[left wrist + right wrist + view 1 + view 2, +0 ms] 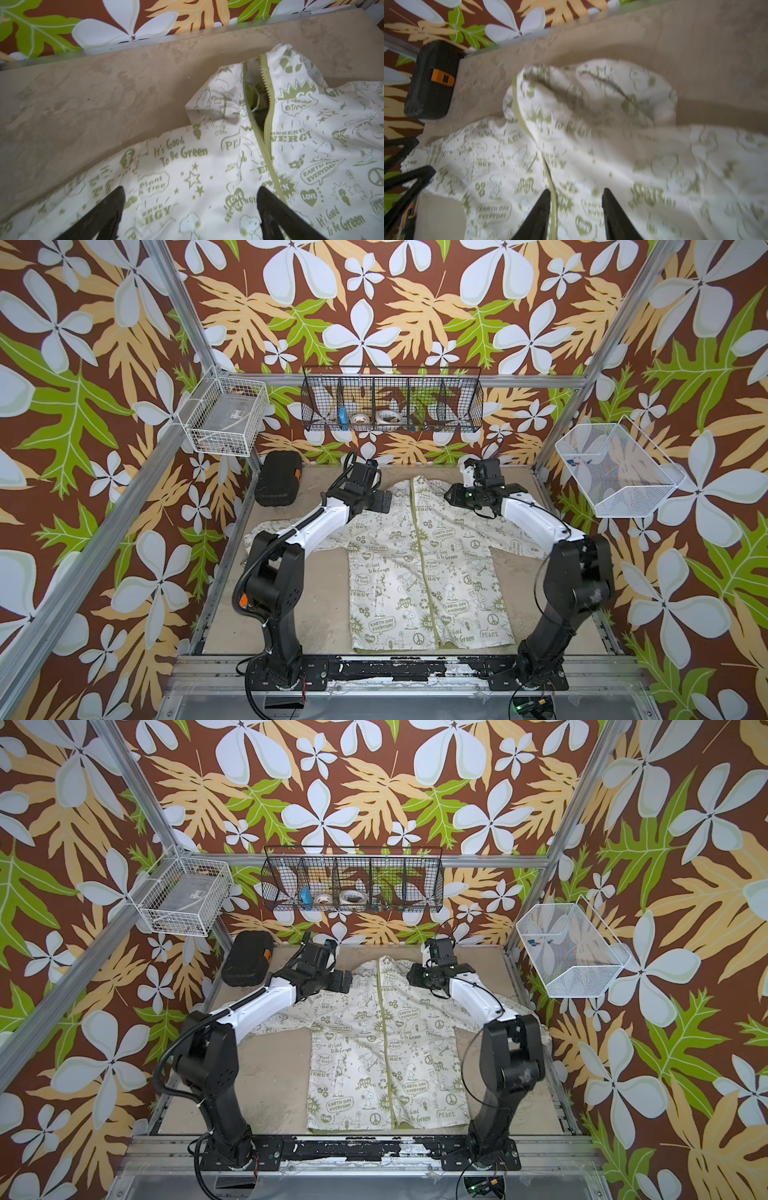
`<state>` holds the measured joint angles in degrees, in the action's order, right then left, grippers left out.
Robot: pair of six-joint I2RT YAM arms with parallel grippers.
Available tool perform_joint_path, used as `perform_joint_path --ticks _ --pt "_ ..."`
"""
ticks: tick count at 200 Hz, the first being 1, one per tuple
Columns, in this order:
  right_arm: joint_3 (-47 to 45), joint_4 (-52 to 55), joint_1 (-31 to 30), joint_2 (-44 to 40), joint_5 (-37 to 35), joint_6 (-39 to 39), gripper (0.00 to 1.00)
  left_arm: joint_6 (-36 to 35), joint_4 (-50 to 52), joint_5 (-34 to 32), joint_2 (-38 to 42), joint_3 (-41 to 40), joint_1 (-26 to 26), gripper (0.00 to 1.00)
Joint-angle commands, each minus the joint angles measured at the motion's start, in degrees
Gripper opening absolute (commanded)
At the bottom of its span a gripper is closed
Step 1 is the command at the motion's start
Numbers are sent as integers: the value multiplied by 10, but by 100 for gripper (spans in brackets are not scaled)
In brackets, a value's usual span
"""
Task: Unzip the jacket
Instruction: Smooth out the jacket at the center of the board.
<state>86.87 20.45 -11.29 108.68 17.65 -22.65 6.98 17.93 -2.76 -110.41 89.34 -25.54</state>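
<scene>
The hood is bunched up at the zipper's parted top, so my left gripper and my right gripper need to spread the hood toward the back wall before they unzip.
The cream-white jacket with olive-green prints lies flat on the table, hood toward the back wall and hem at the front edge. Its olive zipper runs down the middle. In the left wrist view the zipper is parted at the collar and joined below. My left gripper hovers wide open over the chest panel beside the zipper, holding nothing. My right gripper stands over the upper chest with its jaws apart, and the zipper runs next to one finger. In both top views the grippers flank the collar.
A black case with an orange latch lies at the table's back left corner. A black wire basket hangs on the back wall. White wire baskets hang at either side. Jacket sleeves spread under both arms.
</scene>
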Motion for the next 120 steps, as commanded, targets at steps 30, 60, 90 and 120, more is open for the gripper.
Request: perform_joint_path --ticks 30,60,90,120 --pt "27 -11 4 121 72 17 29 -45 33 40 -122 116 0 95" --pt "-72 -41 3 111 61 10 25 -51 23 44 -150 110 0 91" --pt "-149 -53 4 69 39 9 26 -57 -19 63 -138 77 0 88" --pt "-124 -29 8 8 13 24 50 -83 -91 71 -95 29 -1 88"
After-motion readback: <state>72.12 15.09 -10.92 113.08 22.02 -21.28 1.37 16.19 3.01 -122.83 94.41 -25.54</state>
